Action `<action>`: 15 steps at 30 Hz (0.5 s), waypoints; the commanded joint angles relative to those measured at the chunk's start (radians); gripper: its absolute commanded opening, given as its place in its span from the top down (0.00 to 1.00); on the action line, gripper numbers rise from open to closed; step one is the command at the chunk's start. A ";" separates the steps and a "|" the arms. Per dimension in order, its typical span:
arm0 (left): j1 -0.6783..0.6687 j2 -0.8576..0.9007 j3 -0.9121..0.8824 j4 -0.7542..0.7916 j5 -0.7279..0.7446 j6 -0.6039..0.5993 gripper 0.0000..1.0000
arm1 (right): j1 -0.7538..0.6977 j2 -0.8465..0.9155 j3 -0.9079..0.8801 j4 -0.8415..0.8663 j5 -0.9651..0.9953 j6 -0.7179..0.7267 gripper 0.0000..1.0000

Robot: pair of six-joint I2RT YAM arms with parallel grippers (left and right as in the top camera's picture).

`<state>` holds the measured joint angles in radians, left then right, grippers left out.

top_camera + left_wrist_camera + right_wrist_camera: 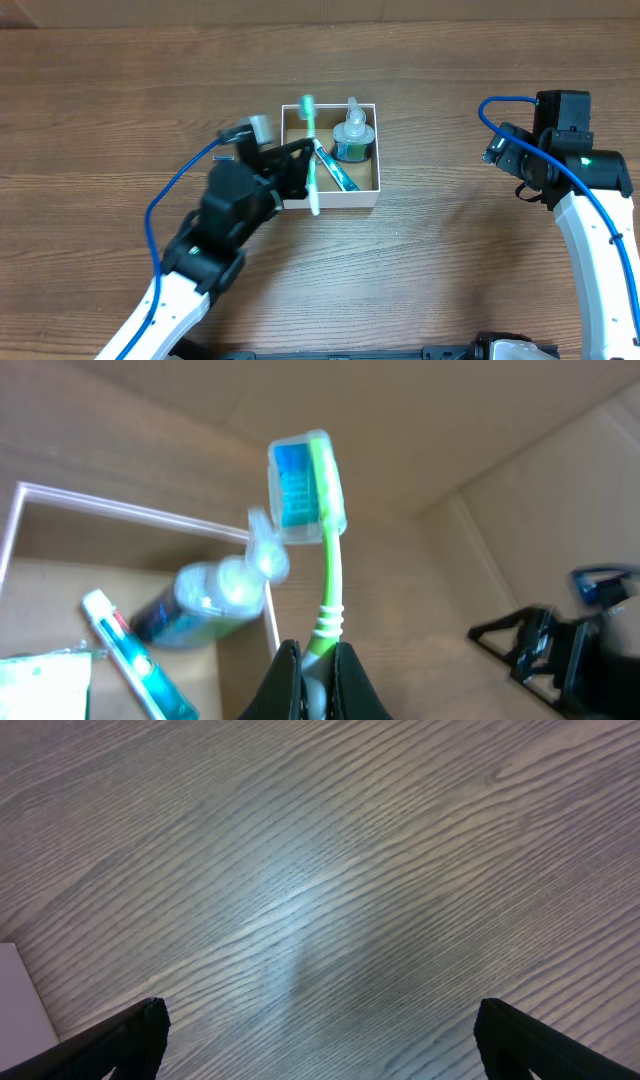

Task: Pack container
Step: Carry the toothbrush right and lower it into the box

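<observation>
My left gripper should keep moving the green toothbrush (310,126) into the container, because the toothbrush is parallel to the container's side, and let go of it over the toothpaste tube (336,167).
The container (366,199) is a square white-walled box with a brown floor at mid table. Inside lie a clear bottle with a teal base (352,135) and a teal toothpaste tube (337,172). My left gripper (300,165) is shut on a green toothbrush (311,150) with a clear head cap, held over the box's left wall. In the left wrist view the toothbrush (328,575) rises from the shut fingers (318,670), with the bottle (215,595) and tube (125,650) below. My right gripper (318,1035) is open and empty over bare table at the far right.
The wooden table (450,280) surrounds the box. The right arm (560,150) stands at the right edge, well apart from the box. A white corner (20,995) shows at the left edge of the right wrist view.
</observation>
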<state>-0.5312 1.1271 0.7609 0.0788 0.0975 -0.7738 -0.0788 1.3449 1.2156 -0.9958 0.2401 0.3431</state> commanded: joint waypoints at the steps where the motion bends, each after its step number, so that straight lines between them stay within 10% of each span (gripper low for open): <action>1: -0.066 0.126 0.179 -0.137 -0.148 0.098 0.96 | -0.004 -0.009 0.010 0.003 0.005 0.000 0.00; 15: -0.083 0.500 0.433 -0.431 -0.359 0.157 0.96 | -0.004 -0.009 0.010 0.003 0.005 0.000 0.00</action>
<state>-0.6094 1.5665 1.1713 -0.3344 -0.1837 -0.6426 -0.0784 1.3449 1.2156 -0.9955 0.2398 0.3435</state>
